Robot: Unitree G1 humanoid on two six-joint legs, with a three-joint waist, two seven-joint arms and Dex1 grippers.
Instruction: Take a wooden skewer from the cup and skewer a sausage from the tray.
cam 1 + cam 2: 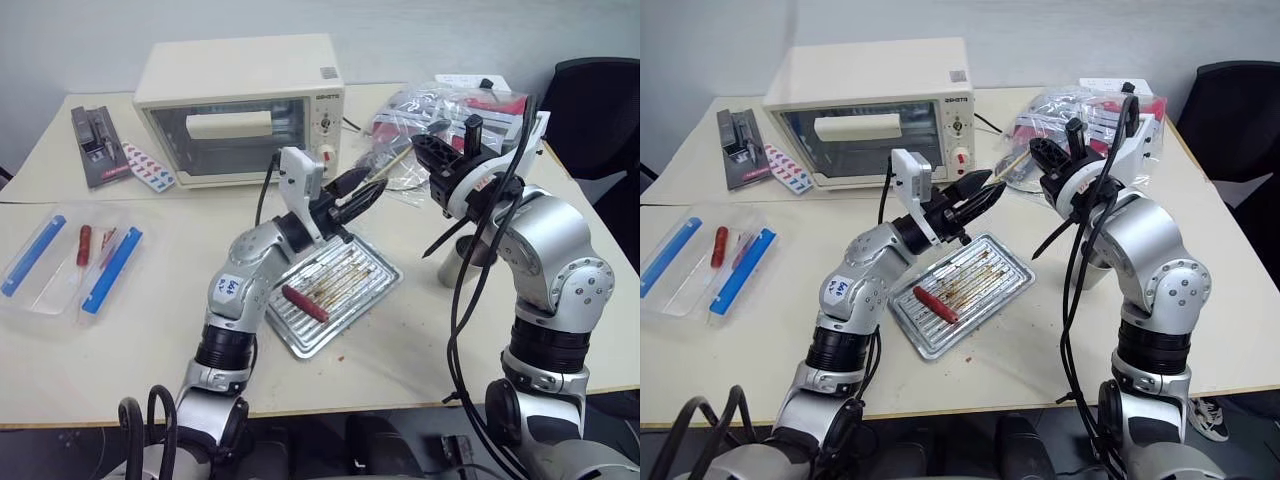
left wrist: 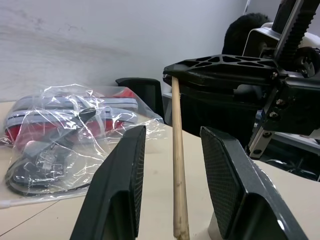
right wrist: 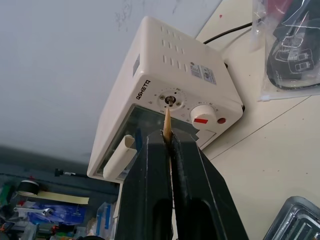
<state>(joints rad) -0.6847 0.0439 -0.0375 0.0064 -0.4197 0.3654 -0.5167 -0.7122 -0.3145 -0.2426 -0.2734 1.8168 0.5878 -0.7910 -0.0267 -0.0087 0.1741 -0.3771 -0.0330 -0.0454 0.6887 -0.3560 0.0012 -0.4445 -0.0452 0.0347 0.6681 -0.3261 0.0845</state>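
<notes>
My right gripper is holding the wooden skewer just behind its pointed tip (image 3: 167,121), so next my left gripper takes hold of the blunt end (image 2: 180,222) before my right gripper gets the sausage.
My right gripper (image 1: 428,150) is shut on the wooden skewer (image 1: 395,163), held in the air above the table in front of the oven. The stick's pale tip (image 3: 167,119) pokes out past the closed fingers. My left gripper (image 2: 174,131) is open, one finger on each side of the skewer (image 2: 177,165), with gaps between pads and stick. Below the grippers the silver tray (image 1: 372,287) lies on the table with one dark red sausage (image 1: 305,303) on its ribbed bottom. The steel cup (image 1: 463,263) stands right of the tray, partly hidden by my right arm.
A cream toaster oven (image 1: 240,105) stands at the back. Clear bags with red and black items (image 1: 450,105) lie behind my right arm. At the left, a clear plastic box (image 1: 60,290) holds blue strips and another sausage (image 1: 85,243). A black chair (image 1: 600,100) stands at the back right.
</notes>
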